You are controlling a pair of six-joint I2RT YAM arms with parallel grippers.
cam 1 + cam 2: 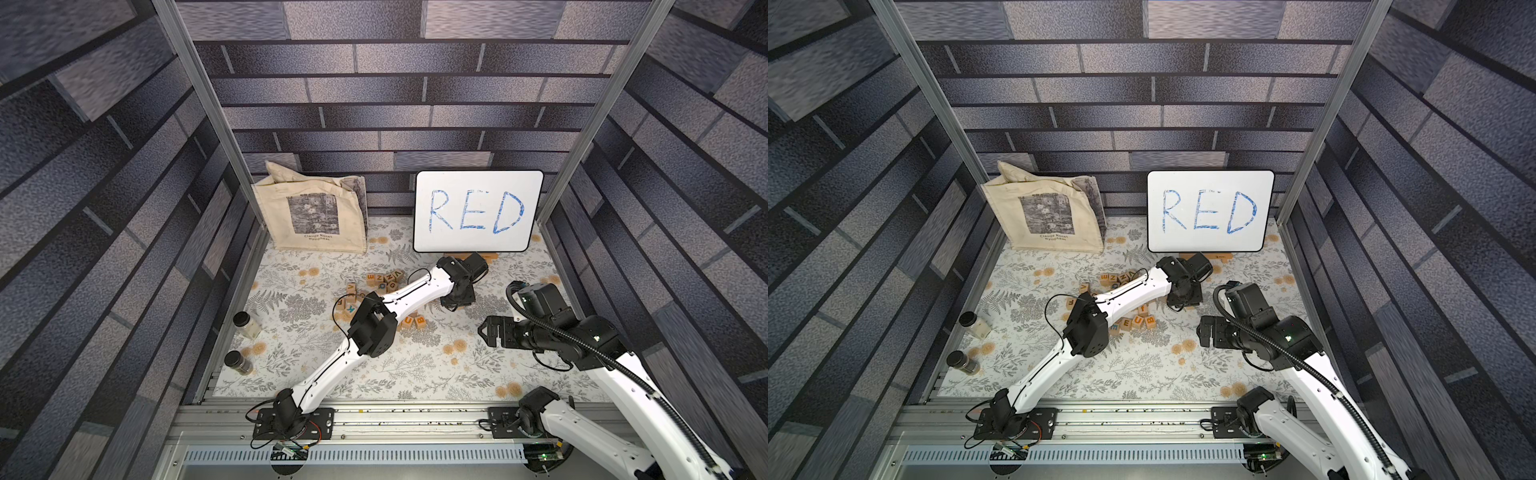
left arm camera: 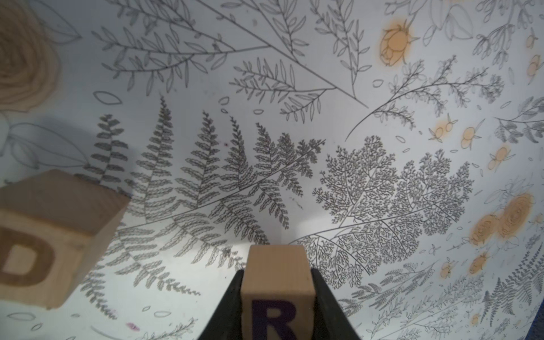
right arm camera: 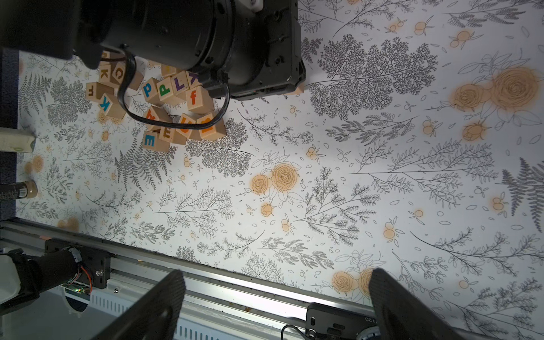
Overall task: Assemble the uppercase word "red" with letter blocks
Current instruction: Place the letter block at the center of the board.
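Observation:
The R block (image 2: 277, 283) is face up above open floral mat (image 2: 286, 238) and clear of the D block. My left gripper keeps lowering the R block until it rests.
In the left wrist view my left gripper (image 2: 277, 273) is shut on a pale wooden block with a purple R (image 2: 276, 291), held just above the floral mat. Close beside it, a block with a brown D (image 2: 44, 235) rests on the mat. In both top views the left gripper (image 1: 455, 305) (image 1: 1183, 305) points down, right of the pile of letter blocks (image 1: 382, 286) (image 1: 1121, 286) (image 3: 164, 103). An E block (image 1: 371, 277) lies at the pile's near edge. My right gripper (image 1: 484, 332) (image 1: 1202, 332) (image 3: 276, 294) hovers open and holds nothing.
A whiteboard with blue RED (image 1: 476, 212) leans on the back wall, with a cream tote bag (image 1: 311, 212) to its left. Two dark-lidded jars (image 1: 245, 324) (image 1: 237, 361) stand at the mat's left edge. A metal rail (image 1: 374, 415) runs along the front.

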